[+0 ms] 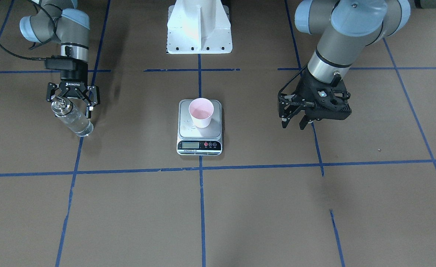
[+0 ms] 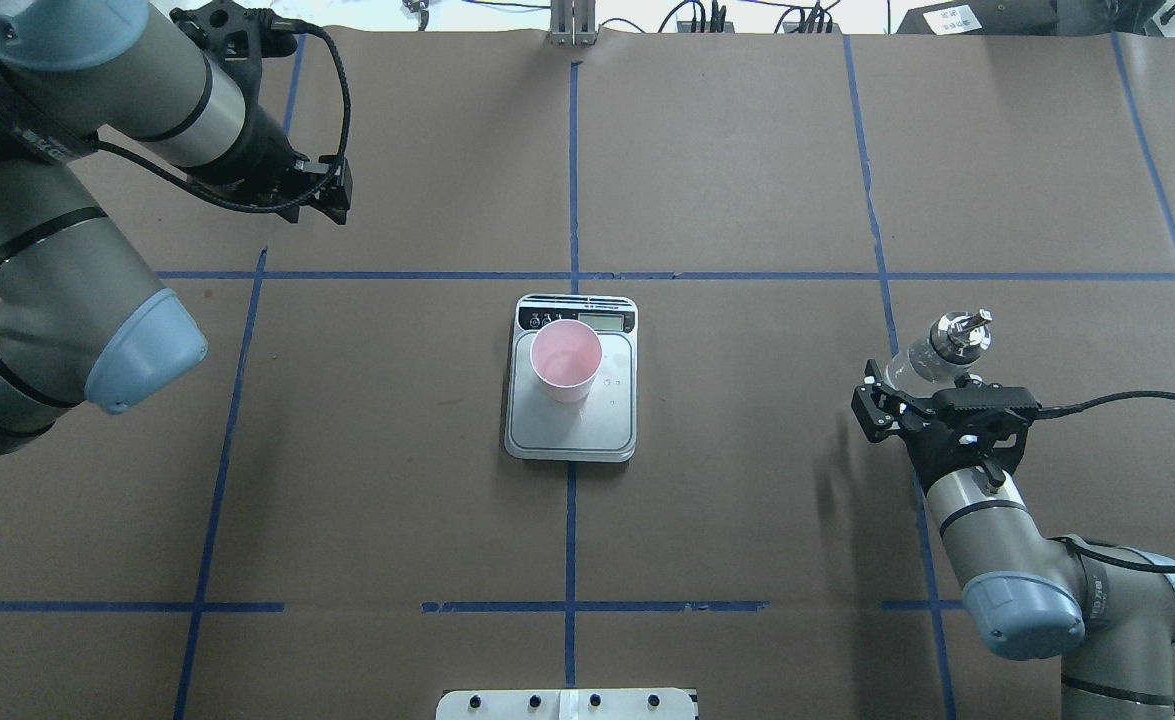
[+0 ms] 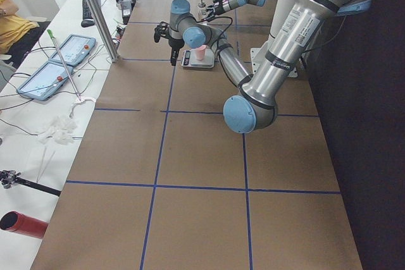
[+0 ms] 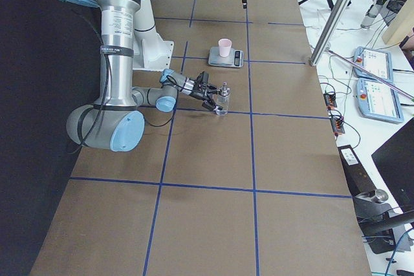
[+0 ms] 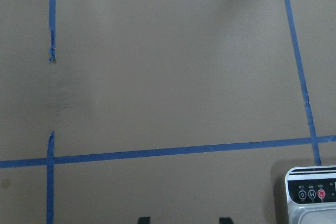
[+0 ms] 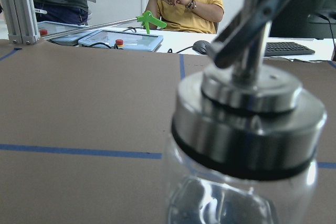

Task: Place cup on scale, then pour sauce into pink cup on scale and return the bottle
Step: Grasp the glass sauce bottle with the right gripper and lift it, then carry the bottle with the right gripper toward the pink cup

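The silver pourer cap (image 1: 62, 106) rests flush over a dark ring (image 6: 239, 166). I expect the cap to stay on the bottle when I tip the bottle toward the pink cup.
The pale pink cup (image 1: 201, 113) stands upright on the silver plate of the scale (image 1: 188, 134), toward its display end, also in the overhead view (image 2: 566, 362). A few small droplets lie on the plate beside it. The clear glass bottle (image 1: 72, 119) with the silver pourer cap stands on the table far to the robot's right and holds some clear sauce. My right gripper (image 1: 71, 104) is open, with its fingers spread on either side of the bottle's body, below the cap. The cap (image 6: 247, 114) takes up the right part of the right wrist view. My left gripper (image 1: 294, 122) is open and empty, above the table on the scale's other side.
Blue tape lines (image 2: 572, 150) divide the brown table into squares. The white robot base (image 1: 199, 33) is at the robot's side. An aluminium post (image 4: 336, 11) stands at the operators' edge, with tablets (image 4: 374, 63) and seated people (image 6: 189, 1) beyond it.
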Robot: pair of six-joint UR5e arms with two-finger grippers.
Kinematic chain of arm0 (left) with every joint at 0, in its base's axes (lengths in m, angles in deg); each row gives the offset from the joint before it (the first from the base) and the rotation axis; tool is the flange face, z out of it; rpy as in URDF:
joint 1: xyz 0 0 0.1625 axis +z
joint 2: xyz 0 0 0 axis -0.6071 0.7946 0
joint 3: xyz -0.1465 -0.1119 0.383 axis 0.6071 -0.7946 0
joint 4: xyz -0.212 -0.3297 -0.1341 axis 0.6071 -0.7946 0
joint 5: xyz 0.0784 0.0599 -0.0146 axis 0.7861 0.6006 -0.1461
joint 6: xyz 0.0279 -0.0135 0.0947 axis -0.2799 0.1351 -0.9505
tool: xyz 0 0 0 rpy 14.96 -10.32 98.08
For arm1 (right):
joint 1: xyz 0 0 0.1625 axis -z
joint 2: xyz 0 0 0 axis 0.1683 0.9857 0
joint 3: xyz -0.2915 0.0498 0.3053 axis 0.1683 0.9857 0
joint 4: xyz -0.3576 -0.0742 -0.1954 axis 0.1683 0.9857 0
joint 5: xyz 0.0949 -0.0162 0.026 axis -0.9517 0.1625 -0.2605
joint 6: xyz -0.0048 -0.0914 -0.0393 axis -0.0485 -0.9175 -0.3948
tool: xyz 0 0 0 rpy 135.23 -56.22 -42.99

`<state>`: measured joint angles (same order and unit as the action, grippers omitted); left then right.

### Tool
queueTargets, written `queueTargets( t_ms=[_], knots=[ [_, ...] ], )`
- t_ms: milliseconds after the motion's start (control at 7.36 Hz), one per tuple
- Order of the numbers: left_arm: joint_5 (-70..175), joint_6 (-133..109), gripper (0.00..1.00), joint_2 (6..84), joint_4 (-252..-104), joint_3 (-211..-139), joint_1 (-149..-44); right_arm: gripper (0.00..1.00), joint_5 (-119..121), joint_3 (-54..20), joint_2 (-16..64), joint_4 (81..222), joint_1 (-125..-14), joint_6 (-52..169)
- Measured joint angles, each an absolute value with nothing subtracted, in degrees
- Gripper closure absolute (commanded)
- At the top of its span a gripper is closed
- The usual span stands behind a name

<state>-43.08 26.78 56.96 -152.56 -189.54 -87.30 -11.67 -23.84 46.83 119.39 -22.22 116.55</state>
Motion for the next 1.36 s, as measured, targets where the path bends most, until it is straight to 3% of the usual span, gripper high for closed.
queueTargets(
  t_ms=[272, 543, 815, 951, 1358],
  knots=[
    [-43.08, 26.81, 0.46, 56.99, -152.42, -189.58, -87.30, 0.03, -11.64, -21.00, 45.64, 114.49, -22.43, 113.72],
    [-43.08, 26.84, 0.46, 57.08, -152.34, -189.58, -87.30, 0.68, -11.58, -20.51, 45.74, 113.04, -22.63, 112.70],
    [-43.08, 26.86, 0.46, 57.14, -152.14, -189.58, -87.30, 0.95, -11.28, -20.42, 46.00, 112.37, -22.71, 112.57],
    [-43.08, 26.86, 0.46, 57.14, -152.08, -189.58, -87.30, 1.00, -11.03, -20.42, 46.19, 111.43, -22.86, 111.96],
    [-43.08, 26.93, 0.46, 57.12, -152.05, -189.80, -87.34, 1.00, -10.66, -22.70, 45.23, 111.97, -24.96, 105.55]
  ],
)
